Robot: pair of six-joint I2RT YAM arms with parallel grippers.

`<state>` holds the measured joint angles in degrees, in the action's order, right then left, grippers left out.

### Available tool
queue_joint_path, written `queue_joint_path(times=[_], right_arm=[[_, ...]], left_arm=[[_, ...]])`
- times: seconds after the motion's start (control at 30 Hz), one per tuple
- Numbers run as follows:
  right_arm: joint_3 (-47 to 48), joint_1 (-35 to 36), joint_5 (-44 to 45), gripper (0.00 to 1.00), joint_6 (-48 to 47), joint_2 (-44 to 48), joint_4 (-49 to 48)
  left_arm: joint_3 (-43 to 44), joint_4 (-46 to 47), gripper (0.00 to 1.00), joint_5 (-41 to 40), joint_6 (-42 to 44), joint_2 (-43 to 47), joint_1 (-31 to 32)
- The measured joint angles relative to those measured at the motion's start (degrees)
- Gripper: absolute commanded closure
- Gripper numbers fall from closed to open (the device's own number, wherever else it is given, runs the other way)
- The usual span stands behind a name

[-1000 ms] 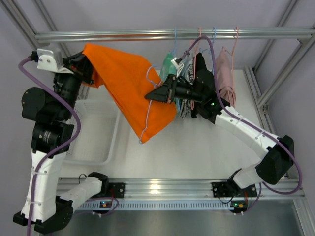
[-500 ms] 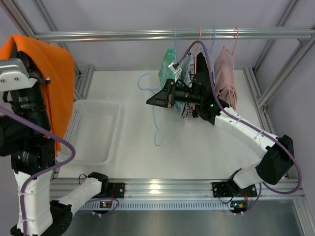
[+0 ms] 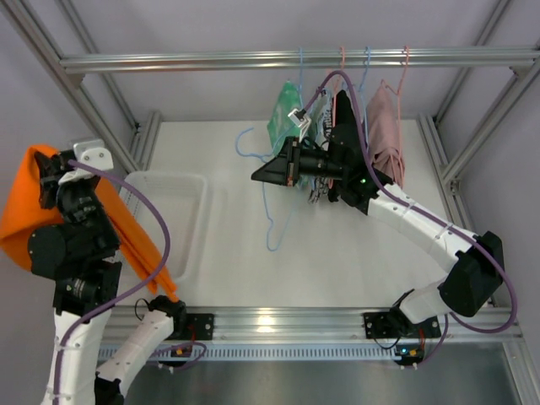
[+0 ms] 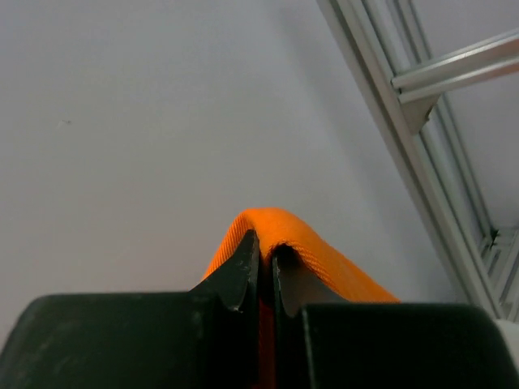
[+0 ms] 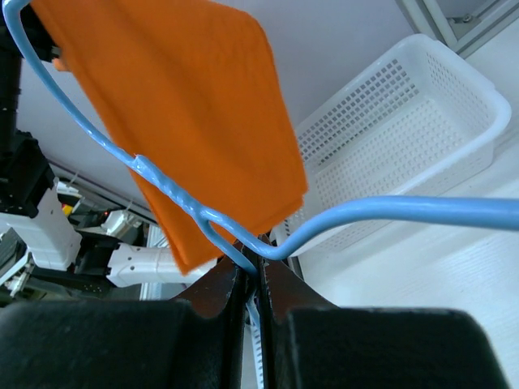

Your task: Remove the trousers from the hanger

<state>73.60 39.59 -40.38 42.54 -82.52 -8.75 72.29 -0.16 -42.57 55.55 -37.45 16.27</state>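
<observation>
The orange trousers [image 3: 135, 240] are clear of the light-blue hanger and the white mesh basket [image 3: 175, 211] is empty, so the robot's left gripper goes on over the basket and lets go there.
The orange trousers [image 3: 25, 215] hang from my left gripper [image 3: 51, 169] at the far left, outside the frame post, clear of the hanger. In the left wrist view the left gripper [image 4: 265, 251] is shut on a fold of the orange cloth [image 4: 324, 259]. The light-blue wire hanger [image 3: 268, 211] is bare and held over the table by my right gripper [image 3: 260, 173]. In the right wrist view the right gripper [image 5: 258, 258] is shut on the hanger wire [image 5: 389, 212] at its neck, with the trousers [image 5: 186, 105] hanging beyond.
A white mesh basket [image 3: 173, 228] sits on the table left of centre. On the top rail [image 3: 253, 59] hang a mint-green garment [image 3: 285, 118] and a pale pink garment [image 3: 386, 135] on wire hangers, close behind the right arm.
The left arm has pulled the trousers off the hanger and swung them left and down past the frame post. The right gripper has kept the bare hanger almost still.
</observation>
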Motion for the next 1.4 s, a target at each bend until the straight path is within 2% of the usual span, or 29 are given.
queue_joint_path(times=[0.1,0.5,0.63,0.77,0.97,1.07,1.1,1.2,1.23,1.4], right_arm=[[0.0,0.0,0.0,1.0,0.0,0.0,0.1],[0.9,0.0,-0.1,1.0,0.1,-0.4,0.8],[1.1,0.0,-0.1,1.0,0.3,-0.6,0.7],[1.1,0.0,-0.3,1.0,0.6,-0.6,0.7],[1.1,0.0,-0.3,1.0,0.7,-0.6,0.7],[1.1,0.0,-0.3,1.0,0.7,-0.6,0.7],[1.2,0.0,-0.3,1.0,0.7,-0.6,0.7],[1.5,0.0,-0.3,1.0,0.7,-0.6,1.0],[1.6,0.0,-0.3,1.0,0.7,-0.6,1.0],[2.7,0.0,-0.5,1.0,0.7,-0.6,1.6]], left_arm=[[-2.6,-1.1,1.0,-3.5,1.5,0.6,-0.3],[-3.1,-1.6,1.0,-11.3,1.7,-2.2,-1.0],[-8.7,0.5,1.0,-16.7,1.4,-5.2,-1.3],[-11.6,-7.9,1.0,-16.6,-9.7,-9.9,-1.7],[-11.8,-22.0,1.0,-4.3,-31.3,-11.1,-1.7],[-12.2,-24.8,0.93,2.2,-39.9,-11.4,-1.7],[-12.5,-25.2,0.84,3.5,-42.1,-11.7,-1.7],[-14.3,-26.2,0.72,7.9,-49.1,-13.5,-2.6],[-15.0,-26.8,0.65,9.3,-51.2,-14.1,-3.3],[-16.5,-29.1,0.55,18.1,-60.5,-16.9,-10.2]])
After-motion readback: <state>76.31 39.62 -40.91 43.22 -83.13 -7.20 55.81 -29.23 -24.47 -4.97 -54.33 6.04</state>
